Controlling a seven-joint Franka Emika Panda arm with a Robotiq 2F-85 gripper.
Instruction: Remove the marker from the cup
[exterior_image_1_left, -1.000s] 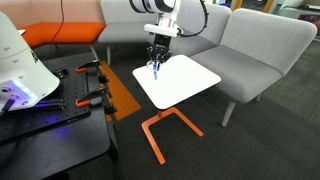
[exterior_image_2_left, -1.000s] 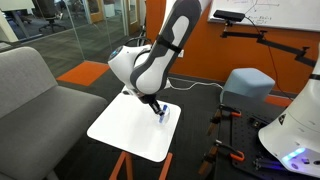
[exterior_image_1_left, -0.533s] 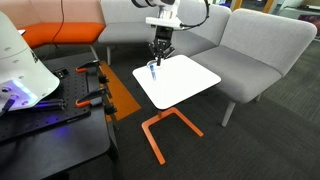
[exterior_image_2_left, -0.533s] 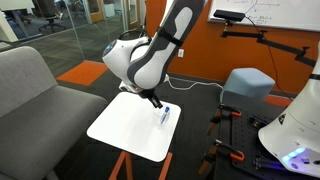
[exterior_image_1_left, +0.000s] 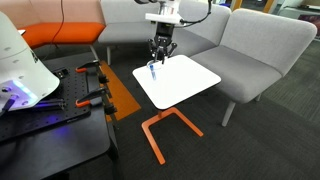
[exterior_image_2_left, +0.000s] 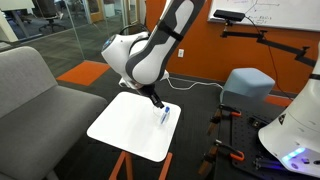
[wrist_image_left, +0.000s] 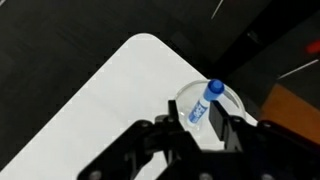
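Note:
Next, my open gripper centers itself over the tilted marker (wrist_image_left: 203, 104) and goes down further before closing, because the marker's top (wrist_image_left: 215, 87) is below it and leans toward one finger.
The blue marker (wrist_image_left: 203, 102) with a whitish label stands tilted in the small clear cup (wrist_image_left: 232, 100), near a corner of the white tabletop (wrist_image_left: 110, 105). In the wrist view my gripper (wrist_image_left: 198, 120) is open, with its black fingers apart on either side of the marker and above it. In both exterior views the gripper (exterior_image_1_left: 162, 48) (exterior_image_2_left: 156, 102) hangs a little above the marker (exterior_image_1_left: 152, 70) (exterior_image_2_left: 165, 115). It holds nothing. The clear cup can be made out faintly around the marker in both exterior views.
The small white table (exterior_image_1_left: 185, 85) stands on an orange frame (exterior_image_1_left: 160, 130). Grey sofa seats (exterior_image_1_left: 260, 50) lie behind it, and one is beside it (exterior_image_2_left: 30, 90). A black bench with orange clamps (exterior_image_1_left: 90, 85) and a white device (exterior_image_1_left: 20, 65) stand nearby.
My gripper has risen from around the marker to a little above it, with a slight sideways shift. The marker and cup have stayed in place on the table.

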